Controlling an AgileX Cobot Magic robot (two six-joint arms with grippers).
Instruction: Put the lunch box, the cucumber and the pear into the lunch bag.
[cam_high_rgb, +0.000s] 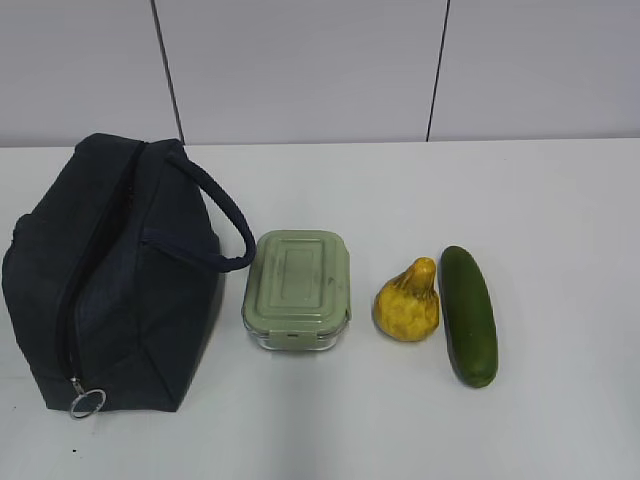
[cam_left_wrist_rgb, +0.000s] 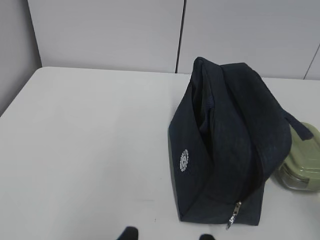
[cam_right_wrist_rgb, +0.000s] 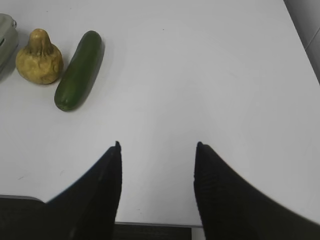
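A dark gap (cam_high_rgb: 98, 240) runs down the navy lunch bag (cam_high_rgb: 165, 285), so the lunch bag should part and take the whole cucumber when I lower the cucumber in.
The navy lunch bag (cam_high_rgb: 110, 275) lies at the left of the white table with its zipper open and the silver ring pull (cam_high_rgb: 87, 402) at the near end; it also shows in the left wrist view (cam_left_wrist_rgb: 230, 150). The lunch box (cam_high_rgb: 297, 288) with its sage-green lid stands right of the bag. The yellow pear (cam_high_rgb: 407, 300) and the cucumber (cam_high_rgb: 470, 314) lie further right, side by side. My left gripper (cam_left_wrist_rgb: 167, 236) is open, near the table's front, left of the bag. My right gripper (cam_right_wrist_rgb: 157, 147) is open and empty, well right of the cucumber (cam_right_wrist_rgb: 79, 70) and pear (cam_right_wrist_rgb: 39, 56).
The bag's padded loop handle (cam_high_rgb: 222, 225) arches toward the lunch box. A grey panelled wall (cam_high_rgb: 300, 70) stands behind the table. The table's near edge (cam_right_wrist_rgb: 150, 223) shows below my right gripper. Neither arm shows in the exterior view.
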